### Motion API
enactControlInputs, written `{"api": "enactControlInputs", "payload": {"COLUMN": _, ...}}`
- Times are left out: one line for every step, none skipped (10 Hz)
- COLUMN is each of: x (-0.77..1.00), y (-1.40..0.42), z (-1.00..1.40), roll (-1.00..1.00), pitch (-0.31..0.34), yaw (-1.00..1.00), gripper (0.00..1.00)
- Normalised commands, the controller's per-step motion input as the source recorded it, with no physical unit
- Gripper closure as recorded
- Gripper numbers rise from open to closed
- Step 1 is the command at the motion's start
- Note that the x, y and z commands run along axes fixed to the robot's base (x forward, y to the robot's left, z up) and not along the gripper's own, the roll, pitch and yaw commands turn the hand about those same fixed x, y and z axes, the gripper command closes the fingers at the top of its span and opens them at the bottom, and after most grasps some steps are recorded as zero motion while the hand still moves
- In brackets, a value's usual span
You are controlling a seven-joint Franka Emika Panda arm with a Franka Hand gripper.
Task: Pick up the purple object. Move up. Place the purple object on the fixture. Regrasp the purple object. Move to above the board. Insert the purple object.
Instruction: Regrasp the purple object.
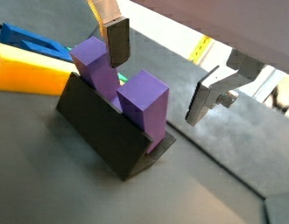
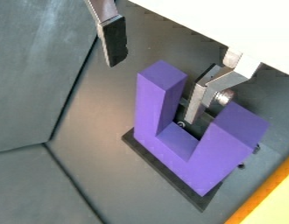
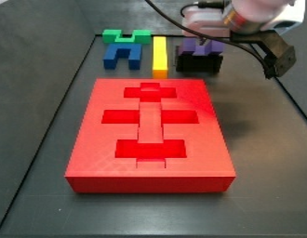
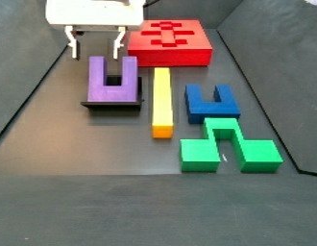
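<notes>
My gripper will bring the purple object (image 3: 204, 46) free and leave the fixture behind when it lifts one prong of the purple object, because the purple object stands in the black fixture's open top (image 1: 140, 133).
The purple object (image 4: 112, 80) stands on the black fixture (image 4: 109, 104) with its two prongs up, seen also in both wrist views (image 1: 144, 98) (image 2: 182, 127). My gripper (image 4: 96, 48) hangs just above it, open and holding nothing. In the wrist views the gripper (image 1: 165, 70) (image 2: 161, 63) has one prong between its fingers, which do not touch it. One finger (image 2: 211, 87) is over the gap between the prongs, the dark-padded one (image 2: 112, 39) outside. The red board (image 3: 150, 130) lies flat beside the fixture (image 3: 200, 63).
A yellow bar (image 4: 161, 96), a blue U block (image 4: 212, 101) and a green block (image 4: 226, 144) lie in a row beside the fixture. Dark walls close in the floor on the sides.
</notes>
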Motion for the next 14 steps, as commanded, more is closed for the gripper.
{"api": "enactControlInputs", "payload": {"x": 0.20, "y": 0.00, "z": -0.20, "roll": 0.37, "pitch": -0.049, "yaw": 0.23, "gripper": 0.00}}
{"api": "enactControlInputs", "payload": {"x": 0.07, "y": 0.00, "z": -0.26, "roll": 0.29, "pitch": -0.054, "yaw": 0.17, "gripper": 0.00}}
{"api": "enactControlInputs", "payload": {"x": 0.06, "y": 0.00, "z": -0.27, "roll": 0.28, "pitch": -0.051, "yaw": 0.18, "gripper": 0.00}}
{"api": "enactControlInputs", "payload": {"x": 0.00, "y": 0.00, "z": -0.19, "roll": 0.25, "pitch": -0.026, "yaw": 0.14, "gripper": 0.00}}
{"api": "enactControlInputs", "payload": {"x": 0.00, "y": 0.01, "z": -0.07, "roll": 0.19, "pitch": 0.000, "yaw": 0.10, "gripper": 0.00}}
{"api": "enactControlInputs", "payload": {"x": 0.00, "y": 0.03, "z": -0.12, "roll": 0.20, "pitch": 0.000, "yaw": 0.11, "gripper": 0.00}}
{"api": "enactControlInputs", "payload": {"x": 0.03, "y": 0.05, "z": -0.13, "roll": 0.17, "pitch": 0.000, "yaw": 0.11, "gripper": 0.00}}
{"api": "enactControlInputs", "payload": {"x": 0.09, "y": 0.07, "z": -0.14, "roll": 0.15, "pitch": 0.000, "yaw": 0.12, "gripper": 0.00}}
{"api": "enactControlInputs", "payload": {"x": 0.06, "y": 0.06, "z": -0.13, "roll": 0.07, "pitch": 0.000, "yaw": 0.13, "gripper": 0.00}}
{"api": "enactControlInputs", "payload": {"x": 0.08, "y": 0.07, "z": -0.06, "roll": 0.05, "pitch": 0.000, "yaw": 0.13, "gripper": 0.00}}
{"api": "enactControlInputs", "payload": {"x": 0.10, "y": 0.08, "z": -0.06, "roll": 0.09, "pitch": 0.000, "yaw": 0.13, "gripper": 0.00}}
{"api": "enactControlInputs", "payload": {"x": 0.06, "y": 0.04, "z": -0.02, "roll": 0.13, "pitch": 0.000, "yaw": 0.11, "gripper": 0.00}}
{"api": "enactControlInputs", "payload": {"x": 0.00, "y": 0.00, "z": 0.00, "roll": 0.00, "pitch": 0.011, "yaw": 0.00, "gripper": 0.00}}
{"api": "enactControlInputs", "payload": {"x": 0.00, "y": 0.00, "z": 0.00, "roll": 0.00, "pitch": 0.000, "yaw": 0.00, "gripper": 0.00}}
